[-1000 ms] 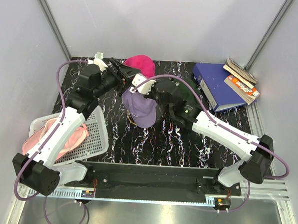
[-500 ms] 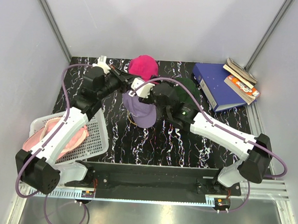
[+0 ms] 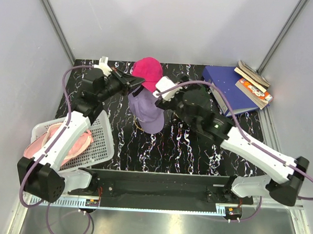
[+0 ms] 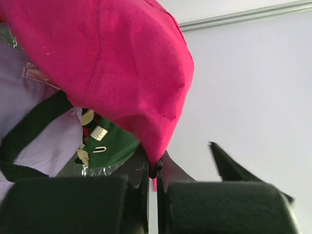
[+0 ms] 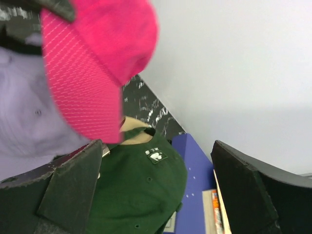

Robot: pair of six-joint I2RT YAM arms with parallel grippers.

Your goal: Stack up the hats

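Observation:
Next, I take the magenta hat's brim (image 3: 153, 87) with my right gripper and pull it toward my base, because my left gripper is holding the magenta hat over the lavender hat's back (image 3: 138, 96).
My left gripper (image 4: 156, 170) is shut on the rim of the magenta hat (image 3: 147, 71) and holds it raised over the back of the lavender hat (image 3: 147, 111), which lies on the black marbled table (image 3: 165, 149). In the left wrist view the magenta hat (image 4: 112, 63) fills the upper left. My right gripper (image 5: 156, 146) is open with nothing in it, just right of both hats, above the dark green hat (image 5: 141, 195). A tan hat (image 5: 130, 132) peeks out from under the green one. A light pink hat (image 3: 66, 143) lies in the basket.
The white mesh basket (image 3: 100, 140) stands at the near left. At the back right are a blue binder (image 3: 228, 92) and a small stack of books (image 3: 255, 83). Grey walls close in the table on three sides.
My left gripper shut on the magenta hat. My right gripper opened, let go of the magenta hat and drew back to the right.

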